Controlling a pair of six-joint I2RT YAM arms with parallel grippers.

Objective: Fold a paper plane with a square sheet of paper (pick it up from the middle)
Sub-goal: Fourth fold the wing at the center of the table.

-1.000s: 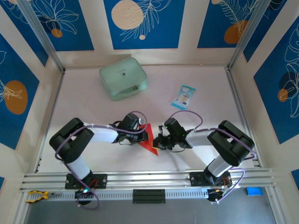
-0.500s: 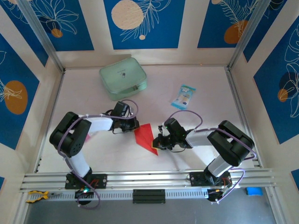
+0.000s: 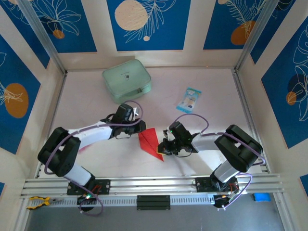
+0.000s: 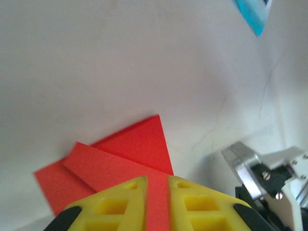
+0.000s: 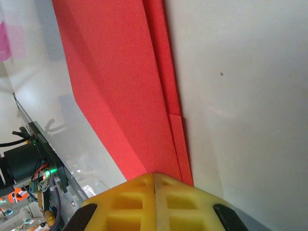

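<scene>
The paper's pointed tip (image 3: 162, 159) is still behind the fingertips of my right gripper, which is shut over the paper (image 5: 173, 156) with nothing between its fingers, so the gripper should move back past the tip, open and go around both sides of it.
The red sheet of paper (image 3: 149, 141), folded into a narrow pointed shape with overlapping layers, lies on the table between both arms. My left gripper (image 3: 142, 127) hovers at its far left edge. In the left wrist view the left gripper (image 4: 157, 179) is open by a narrow gap, with the paper (image 4: 130, 149) lying beyond it and nothing pinched. My right gripper (image 3: 162, 149) sits at the paper's near tip. In the right wrist view the right gripper (image 5: 155, 174) is shut on nothing, and the paper's (image 5: 120, 86) folds run straight on beneath its tips.
A pale green zip pouch (image 3: 127, 80) stands at the back left. A small blue-white packet (image 3: 188, 99) lies at the back right and also shows in the left wrist view (image 4: 252, 14). Metal rails run along the table's near edge (image 3: 154, 183).
My left gripper slid off the paper toward the back left, and its jaws have parted slightly. More of the paper's far end now shows. The right arm has stayed still.
</scene>
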